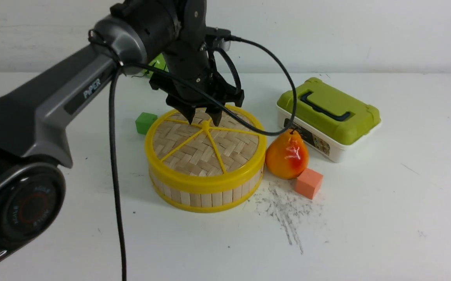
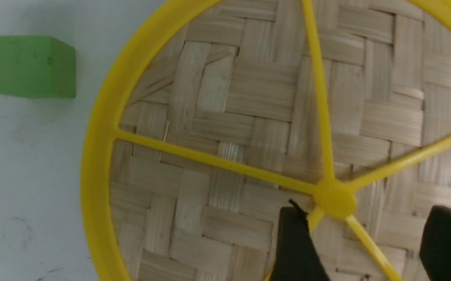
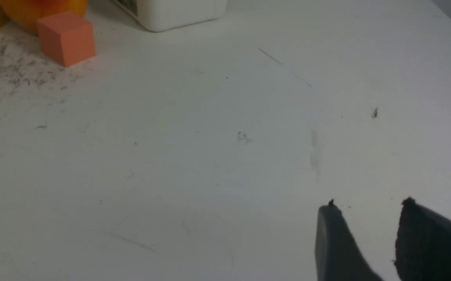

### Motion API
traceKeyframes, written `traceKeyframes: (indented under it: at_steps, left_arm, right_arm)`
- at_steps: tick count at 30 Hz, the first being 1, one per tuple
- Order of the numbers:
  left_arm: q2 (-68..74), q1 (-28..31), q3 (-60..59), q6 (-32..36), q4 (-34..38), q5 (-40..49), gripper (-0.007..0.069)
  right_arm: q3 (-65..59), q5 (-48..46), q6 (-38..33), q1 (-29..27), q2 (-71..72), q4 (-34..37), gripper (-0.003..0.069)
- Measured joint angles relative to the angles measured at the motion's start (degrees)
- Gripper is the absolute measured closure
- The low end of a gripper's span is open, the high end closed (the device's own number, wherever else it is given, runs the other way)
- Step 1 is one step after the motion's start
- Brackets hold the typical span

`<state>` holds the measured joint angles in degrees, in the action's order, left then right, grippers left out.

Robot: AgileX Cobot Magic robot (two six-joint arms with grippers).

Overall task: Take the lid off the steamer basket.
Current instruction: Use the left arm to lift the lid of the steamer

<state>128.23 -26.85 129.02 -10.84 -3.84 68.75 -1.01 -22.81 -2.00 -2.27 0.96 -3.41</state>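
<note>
The lid's yellow rim (image 1: 203, 183) goes evenly around the slats. I expect the lid to come off and leave the steamer basket standing when I lift the lid by its middle.
The steamer basket (image 1: 206, 197), with upright wood slats and yellow rims, stands mid-table. The lid (image 1: 198, 150), woven bamboo with a yellow rim and spokes, sits flat on it. My left gripper (image 1: 203, 117) is open and points down over the far part of the lid, its tips just above the weave beside the hub (image 1: 206, 125). In the left wrist view the lid (image 2: 229, 97) fills most of the frame, with bare table and the green cube at the left. The left gripper (image 2: 366, 222) straddles one spoke next to the hub (image 2: 334, 197), holding nothing. My right gripper (image 3: 368, 208) is open and empty over bare table, and is out of the front view.
A green cube (image 1: 146, 122) lies left of the basket. A yellow-orange pear (image 1: 286, 154) and an orange cube (image 1: 308, 183) lie just right of it. A white box with an olive-green lid (image 1: 329, 113) stands at the back right. Dark scuffs (image 1: 284, 210) mark the table.
</note>
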Motion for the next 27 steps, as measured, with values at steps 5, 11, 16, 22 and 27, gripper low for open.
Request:
traceKeyframes:
  at_steps: [5,11,16,22,27]
  left_arm:
    - [1.1,0.0,0.2,-2.7,-1.0,-2.9,0.0229]
    - [2.3,0.0,0.2,-3.2,-0.7,-3.2,0.0326]
    - [2.8,0.0,0.2,-3.2,-0.5,-2.8,0.0428]
    - [2.8,0.0,0.2,-3.2,-0.5,-2.8,0.0516]
    - [1.9,0.0,0.2,-3.2,-0.3,-3.1,0.0515]
  right_arm:
    - [0.0,0.0,0.0,0.0,0.0,0.0,0.0419]
    - [0.0,0.0,0.0,0.0,0.0,0.0,0.0419]
    - [0.0,0.0,0.0,0.0,0.0,0.0,0.0419]
    - [0.0,0.0,0.0,0.0,0.0,0.0,0.0419]
    - [0.0,0.0,0.0,0.0,0.0,0.0,0.0419]
